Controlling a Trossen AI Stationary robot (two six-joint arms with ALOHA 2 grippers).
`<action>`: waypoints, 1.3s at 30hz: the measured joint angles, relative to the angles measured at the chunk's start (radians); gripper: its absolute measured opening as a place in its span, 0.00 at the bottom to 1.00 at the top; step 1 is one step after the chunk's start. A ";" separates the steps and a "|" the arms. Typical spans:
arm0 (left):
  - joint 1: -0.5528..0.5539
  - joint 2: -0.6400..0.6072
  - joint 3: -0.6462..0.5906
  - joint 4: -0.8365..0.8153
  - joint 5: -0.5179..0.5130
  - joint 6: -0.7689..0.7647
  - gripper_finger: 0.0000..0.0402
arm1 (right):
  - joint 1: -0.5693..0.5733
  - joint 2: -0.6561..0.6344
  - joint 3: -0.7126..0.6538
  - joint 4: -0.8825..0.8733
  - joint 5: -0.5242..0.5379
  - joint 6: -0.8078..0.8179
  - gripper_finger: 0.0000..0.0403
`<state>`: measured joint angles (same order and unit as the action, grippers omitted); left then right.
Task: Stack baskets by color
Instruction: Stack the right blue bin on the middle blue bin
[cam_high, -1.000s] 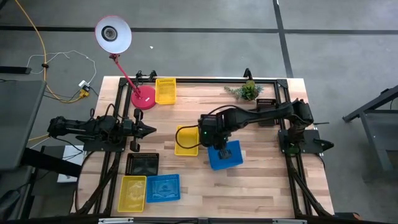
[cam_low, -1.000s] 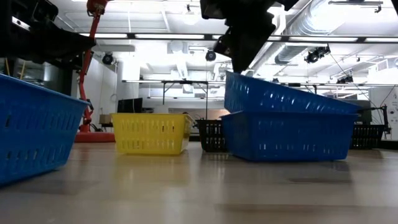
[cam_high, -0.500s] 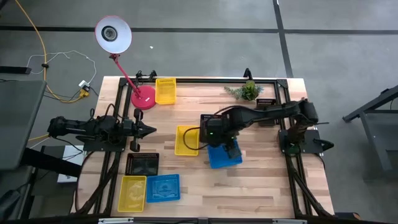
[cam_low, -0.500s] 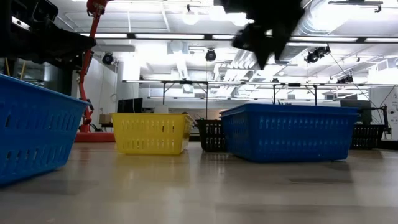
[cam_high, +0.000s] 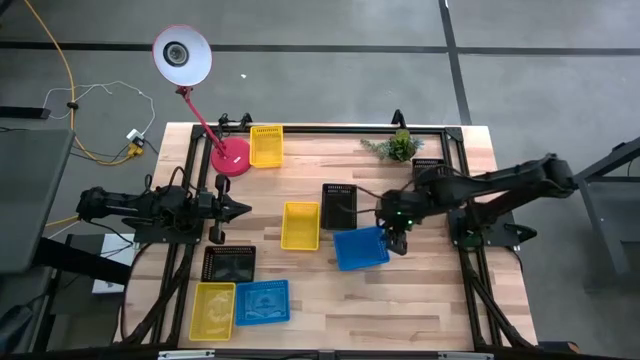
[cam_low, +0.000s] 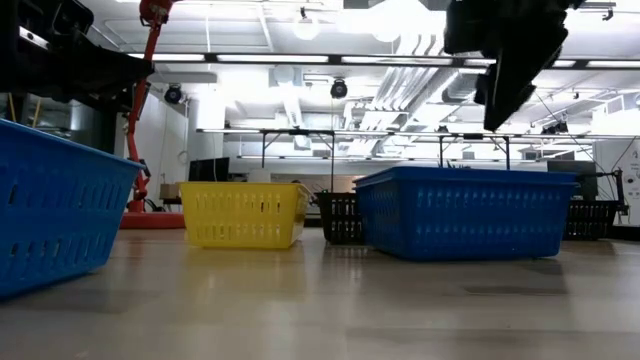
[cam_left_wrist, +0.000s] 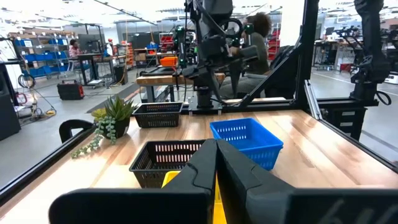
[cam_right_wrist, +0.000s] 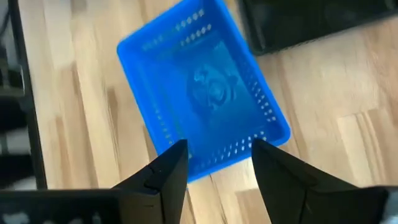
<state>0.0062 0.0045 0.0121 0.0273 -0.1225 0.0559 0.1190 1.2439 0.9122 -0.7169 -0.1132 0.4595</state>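
The blue basket (cam_high: 361, 249) will come away alone when the robot moves it, because a narrow gap of bare tabletop (cam_right_wrist: 236, 11) lies between it and the black basket.
A blue basket (cam_high: 360, 248) sits flat on the table's middle; in the low view this blue basket (cam_low: 465, 212) stands level. My right gripper (cam_high: 398, 243) hangs open above its right end, touching nothing; in the right wrist view my right gripper (cam_right_wrist: 214, 165) has the blue basket (cam_right_wrist: 205, 87) beyond its fingers. A yellow basket (cam_high: 300, 225) and a black basket (cam_high: 340, 205) rest just left of the blue one. My left gripper (cam_high: 240, 209) is shut and level at the table's left side, shown shut as my left gripper (cam_left_wrist: 216, 163) in its own wrist view.
A black basket (cam_high: 229, 264), a yellow basket (cam_high: 213, 308) and a blue basket (cam_high: 263, 302) lie at the near left. Another yellow basket (cam_high: 266, 145) and a red lamp base (cam_high: 230, 158) stand at the far left. A plant (cam_high: 398, 146) and a black basket (cam_high: 430, 166) are at the far right.
My right gripper has let go of the tilted blue basket, which dropped level into the blue one under it. The gripper then drew back toward the table's right edge and rolled, uncovering the black basket behind.
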 joint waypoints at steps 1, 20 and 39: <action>0.000 0.000 0.000 0.000 0.000 0.000 0.00 | 0.002 -0.016 -0.022 0.030 0.014 0.036 0.41; 0.000 0.000 0.000 0.000 0.000 0.000 0.00 | 0.001 -0.027 -0.070 0.312 0.013 0.173 0.41; 0.000 0.000 0.000 0.000 0.000 0.000 0.00 | 0.074 0.210 0.102 0.325 -0.149 0.078 0.34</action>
<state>0.0063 0.0044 0.0124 0.0273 -0.1226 0.0559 0.1932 1.4542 1.0146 -0.3920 -0.2626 0.5375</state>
